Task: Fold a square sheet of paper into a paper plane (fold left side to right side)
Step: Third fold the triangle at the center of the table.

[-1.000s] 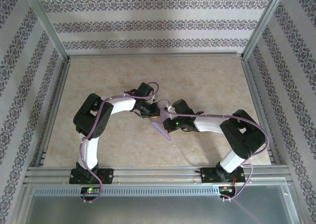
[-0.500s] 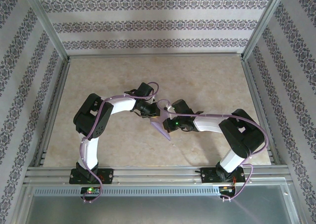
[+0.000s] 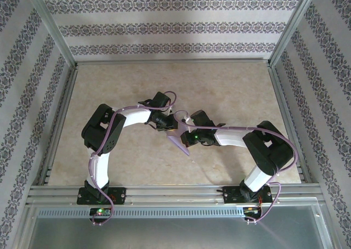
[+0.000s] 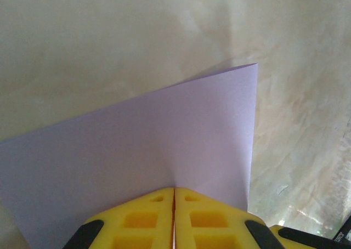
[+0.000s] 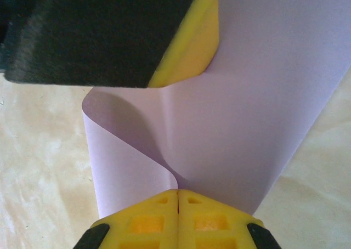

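I can see that only my right gripper is holding the edge of the curled flap (image 5: 118,150). My left gripper should hold down that edge close by before (image 5: 165,167) my right gripper moves away.
The lavender square sheet of paper (image 3: 179,140) lies between the two arms at the table's middle, bent over on itself with a point toward the front. In the left wrist view the sheet (image 4: 148,150) spreads flat ahead of my left gripper (image 4: 174,190), whose yellow fingers are shut and press on top of it. In the right wrist view the sheet (image 5: 241,123) curls back in a loop at the left, and my right gripper (image 5: 178,192) is shut on it where the layers meet. The left gripper's finger (image 5: 186,46) presses down on the sheet at the top there.
A beige marbled tabletop (image 3: 230,90) lies inside an aluminium frame with patterned walls around it. Both arm bases sit on the rail (image 3: 175,194) at the near edge. Lavender cables (image 3: 167,98) run along the arms.
The right gripper and the paper have shifted very slightly; the left arm looks the same.
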